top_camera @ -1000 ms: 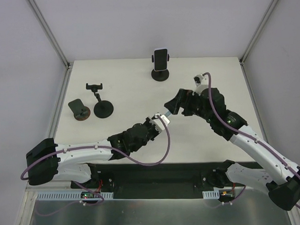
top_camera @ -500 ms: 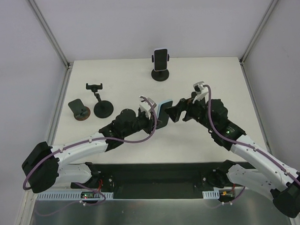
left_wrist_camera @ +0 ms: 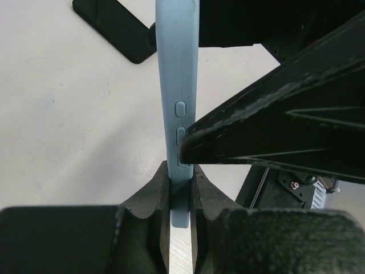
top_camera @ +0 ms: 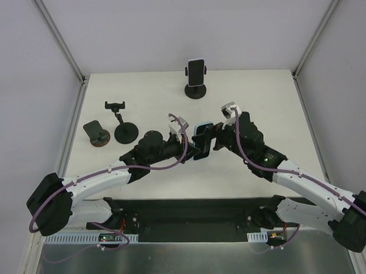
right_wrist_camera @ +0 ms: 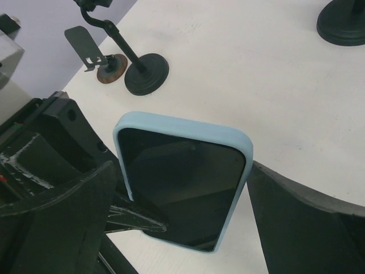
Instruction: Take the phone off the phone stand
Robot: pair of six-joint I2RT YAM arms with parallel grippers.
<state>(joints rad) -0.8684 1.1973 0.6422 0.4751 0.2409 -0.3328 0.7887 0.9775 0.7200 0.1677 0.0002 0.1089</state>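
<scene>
The spot beside the black phone (left_wrist_camera: 114, 28) is on my right gripper's side. So my right gripper needs to take the light-blue phone's long edges (right_wrist_camera: 242, 184) over from my left gripper.
A phone in a light-blue case (top_camera: 200, 130) is held above the middle of the table. My left gripper (top_camera: 192, 144) is shut on its lower end; in the left wrist view the fingers (left_wrist_camera: 181, 188) pinch the phone's thin edge (left_wrist_camera: 178, 68). My right gripper (top_camera: 209, 139) is open, with its jaws on either side of the phone's long edges (right_wrist_camera: 182, 165). I see the dark screen (right_wrist_camera: 182, 188) facing the right wrist camera. A second phone (top_camera: 195, 69) sits clamped in a black phone stand (top_camera: 196, 91) at the back of the table.
Two empty stands are at the left: a black one with a clamp on an arm (top_camera: 124, 134) and a small one on a brown round base (top_camera: 97, 136). Both show in the right wrist view, the black (right_wrist_camera: 147, 74) and the small (right_wrist_camera: 105, 67). The table (top_camera: 266, 98) is white.
My left gripper swung up and left with the blue-cased phone, turning it upright. My right gripper moved left until its jaws straddle the phone.
</scene>
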